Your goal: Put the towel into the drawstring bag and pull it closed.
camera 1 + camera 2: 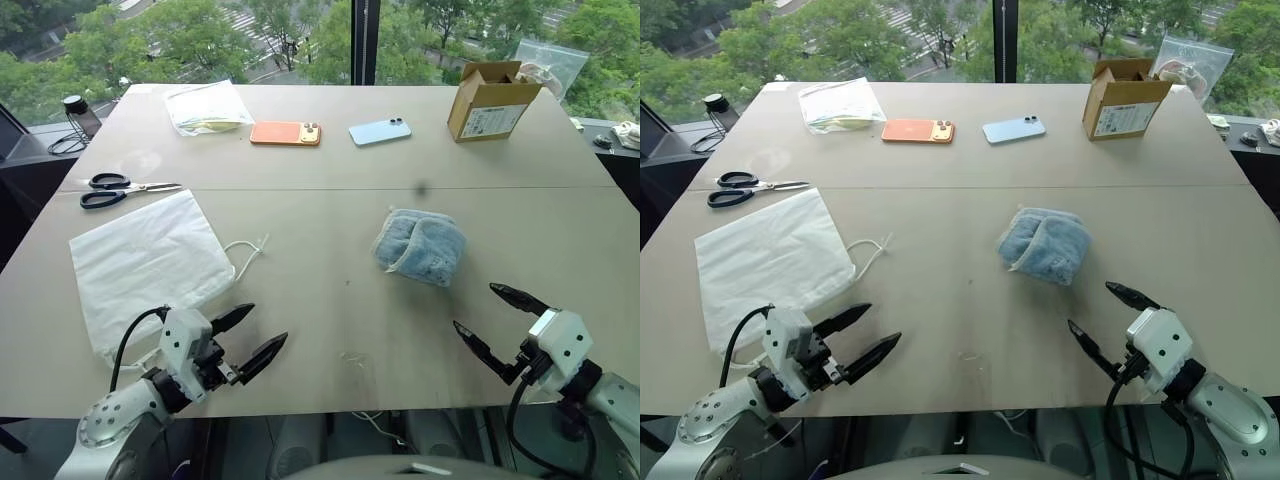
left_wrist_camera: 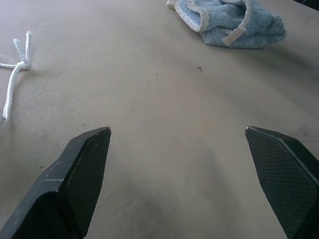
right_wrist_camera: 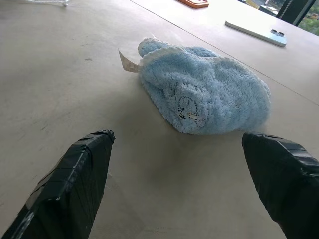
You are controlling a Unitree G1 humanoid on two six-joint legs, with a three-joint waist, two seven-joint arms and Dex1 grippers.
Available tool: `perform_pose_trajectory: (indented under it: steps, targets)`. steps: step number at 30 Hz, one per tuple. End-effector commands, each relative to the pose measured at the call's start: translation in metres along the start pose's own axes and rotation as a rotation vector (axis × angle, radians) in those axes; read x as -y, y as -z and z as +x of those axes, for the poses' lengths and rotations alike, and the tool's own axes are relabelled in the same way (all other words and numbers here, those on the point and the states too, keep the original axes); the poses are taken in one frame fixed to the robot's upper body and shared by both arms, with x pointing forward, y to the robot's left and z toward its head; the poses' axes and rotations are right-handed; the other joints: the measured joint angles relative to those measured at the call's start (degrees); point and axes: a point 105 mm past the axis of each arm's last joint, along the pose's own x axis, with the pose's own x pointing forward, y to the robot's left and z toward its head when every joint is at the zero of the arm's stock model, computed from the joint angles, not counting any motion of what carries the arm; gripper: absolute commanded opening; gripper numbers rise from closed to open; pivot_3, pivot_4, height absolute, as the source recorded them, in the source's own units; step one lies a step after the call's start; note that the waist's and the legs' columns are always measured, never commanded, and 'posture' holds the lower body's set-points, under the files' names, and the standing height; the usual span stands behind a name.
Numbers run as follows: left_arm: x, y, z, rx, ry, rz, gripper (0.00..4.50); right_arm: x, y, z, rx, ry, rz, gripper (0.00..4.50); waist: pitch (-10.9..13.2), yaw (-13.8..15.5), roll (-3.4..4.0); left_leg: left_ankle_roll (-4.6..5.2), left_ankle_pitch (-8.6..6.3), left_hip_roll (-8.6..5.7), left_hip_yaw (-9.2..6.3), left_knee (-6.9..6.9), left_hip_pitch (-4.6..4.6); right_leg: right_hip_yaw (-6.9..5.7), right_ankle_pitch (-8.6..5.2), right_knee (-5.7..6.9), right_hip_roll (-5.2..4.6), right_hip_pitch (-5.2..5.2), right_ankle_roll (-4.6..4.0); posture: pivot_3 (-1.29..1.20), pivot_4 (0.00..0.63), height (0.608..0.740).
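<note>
My left gripper's fingers are pointing past the flat drawstring bag (image 1: 150,255). Next, my left gripper swings back and pinches the bag's opening edge (image 1: 213,293) before the towel goes in.
The light-blue fluffy towel (image 1: 421,246) lies wadded on the table, right of centre. It also shows close ahead in the right wrist view (image 3: 204,92). The white drawstring bag (image 1: 145,260) lies flat at the near left, its white cord (image 1: 248,248) trailing toward the table's middle. My left gripper (image 1: 252,335) hovers open at the near edge, just in front of the bag's near corner. My right gripper (image 1: 495,315) is open too, near the front edge a short way before the towel. Both hold nothing.
Black-handled scissors (image 1: 118,188) lie beyond the bag. At the far side are a clear plastic bag (image 1: 207,107), an orange phone (image 1: 285,133), a pale-blue phone (image 1: 380,131) and an open cardboard box (image 1: 490,100). A seam (image 1: 330,187) crosses the table.
</note>
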Motion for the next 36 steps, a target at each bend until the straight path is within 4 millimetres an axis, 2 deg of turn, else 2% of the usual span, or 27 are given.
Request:
perform_pose_trajectory:
  steps: [1, 3, 4, 9, 12, 15, 17, 24, 28, 36]
  targets:
    - [-0.013, -0.029, 0.000, 0.116, -0.106, 0.080, 4.47, -0.001, -0.031, 0.009, 0.146, -0.078, -0.058, 4.42, 0.00, 0.00, 0.00, 0.00, 0.00, 0.00, 0.00, 0.00, 0.00, 0.00, 0.00, 0.00, 0.00, 0.00, 0.00, 0.00, 0.150, 0.740]
    - [-0.030, -0.061, -0.001, 0.218, -0.240, 0.160, 4.47, -0.013, -0.067, 0.020, 0.314, -0.216, -0.108, 4.42, 0.14, -0.27, 0.01, 0.01, 0.00, 0.02, 0.05, 0.02, 0.02, 0.06, 0.01, -0.01, -0.01, 0.00, 0.01, 0.00, 0.150, 0.740]
    - [-0.034, -0.068, -0.003, 0.235, -0.276, 0.182, 4.47, -0.017, -0.075, 0.022, 0.352, -0.254, -0.121, 4.42, 0.14, -0.18, -0.01, 0.02, 0.01, 0.04, 0.04, 0.06, 0.01, 0.05, 0.02, 0.02, 0.02, -0.02, 0.02, 0.00, 0.150, 0.740]
    - [-0.061, -0.066, -0.018, 0.046, -0.550, 0.408, 4.47, -0.041, -0.096, 0.021, 0.392, -0.560, -0.086, 4.42, 0.02, -0.03, 0.06, 0.01, 0.00, -0.03, 0.05, -0.01, 0.10, -0.02, 0.01, 0.00, 0.18, 0.18, -0.01, 0.00, 0.150, 0.740]
    - [-0.076, -0.066, -0.036, -0.094, -0.678, 0.628, 4.47, -0.049, -0.098, 0.020, 0.373, -0.664, -0.100, 4.42, 0.05, 0.00, -0.04, 0.09, -0.07, -0.07, 0.06, -0.04, 0.02, -0.02, 0.06, -0.14, 0.19, 0.17, -0.08, 0.00, 0.150, 0.740]
    - [-0.082, -0.056, -0.053, -0.230, -0.715, 0.796, 4.47, -0.052, -0.099, 0.021, 0.361, -0.708, -0.088, 4.42, 0.03, 0.04, -0.09, 0.10, -0.11, -0.05, 0.07, -0.06, -0.01, -0.09, 0.04, -0.21, 0.18, 0.17, -0.13, 0.00, 0.150, 0.740]
    - [-0.080, -0.045, -0.058, -0.292, -0.688, 0.849, 4.47, -0.053, -0.099, 0.023, 0.359, -0.713, -0.086, 4.42, 0.03, 0.01, -0.08, 0.11, -0.13, -0.02, 0.08, -0.09, 0.00, -0.07, 0.00, -0.25, 0.13, 0.18, -0.06, 0.00, 0.150, 0.740]
    - [-0.070, -0.029, -0.061, -0.341, -0.615, 0.928, 4.47, -0.048, -0.096, 0.029, 0.347, -0.698, -0.082, 4.42, 0.03, 0.43, -0.14, 0.14, -0.16, 0.00, 0.01, -0.08, 0.01, -0.14, -0.02, -0.25, -0.06, 0.15, -0.03, 0.00, 0.150, 0.740]
    - [-0.076, -0.021, -0.070, -0.386, -0.624, 0.962, 4.47, -0.046, -0.093, 0.031, 0.337, -0.675, -0.080, 4.42, 0.03, 0.35, -0.14, 0.15, -0.16, 0.01, 0.00, -0.09, 0.01, -0.12, -0.02, -0.26, -0.13, 0.14, -0.04, 0.00, 0.150, 0.740]
    - [-0.086, -0.015, -0.061, -0.418, -0.631, 1.019, 4.47, -0.047, -0.090, 0.031, 0.332, -0.652, -0.077, 4.42, 0.02, 0.39, -0.16, 0.15, -0.16, -0.01, 0.05, -0.09, 0.00, -0.16, -0.02, -0.25, -0.06, 0.14, -0.03, 0.00, 0.150, 0.740]
